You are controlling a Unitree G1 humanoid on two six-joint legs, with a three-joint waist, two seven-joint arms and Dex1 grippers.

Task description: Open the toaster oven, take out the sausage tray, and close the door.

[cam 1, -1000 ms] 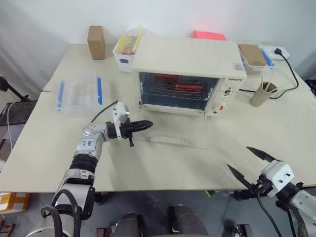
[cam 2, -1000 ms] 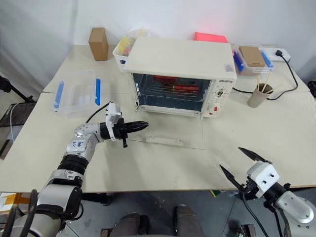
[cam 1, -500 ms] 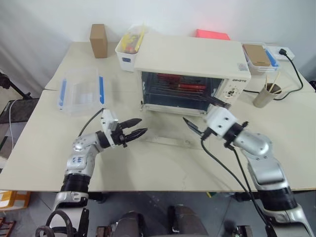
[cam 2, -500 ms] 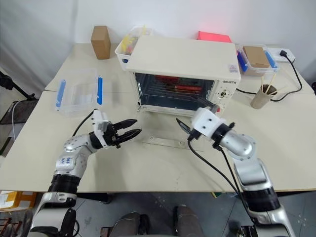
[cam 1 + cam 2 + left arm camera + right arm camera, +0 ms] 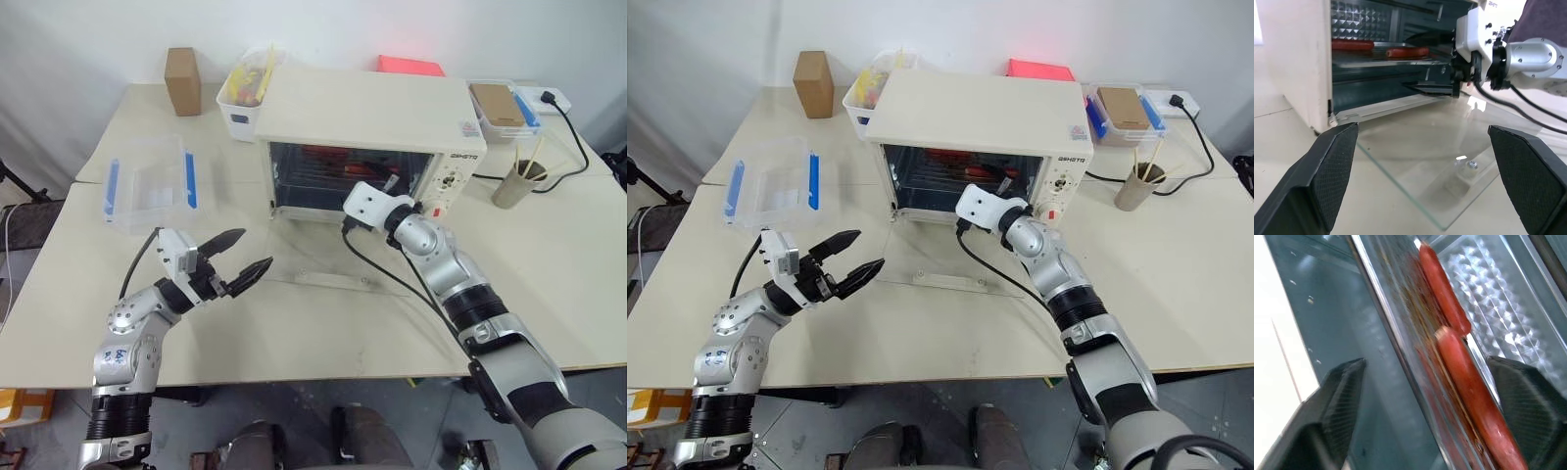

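Round red sausages (image 5: 1407, 52) are lying loose and apart on the silver tray (image 5: 1382, 60). The sausages will roll together inside the tray's rim when I carry the tray.
The cream-white toaster oven (image 5: 372, 103) stands at the back middle of the table. Its glass door (image 5: 338, 257) lies folded down flat on the table, bar handle (image 5: 945, 279) toward me. Inside, the silver sausage tray (image 5: 1382, 58) carries red sausages (image 5: 1442, 298). My right gripper (image 5: 1405, 61) reaches into the oven mouth, open, with one finger above and one below the tray's front rim (image 5: 1396, 347). My left gripper (image 5: 255, 248) hovers open and holding nothing at the front left, clear of the door's left edge.
A clear blue-latched plastic box (image 5: 147, 186) sits at the left. Behind the oven's left side are a cardboard box (image 5: 181, 80) and a white bin (image 5: 245, 93). A cup of sticks (image 5: 514, 181), a lidded container (image 5: 500, 103) and a power cable (image 5: 578, 147) are at the right.
My right arm swung up from the table's front right edge to the oven mouth, its fingers now around the tray's rim. My left gripper opened and drew back left from the door's handle.
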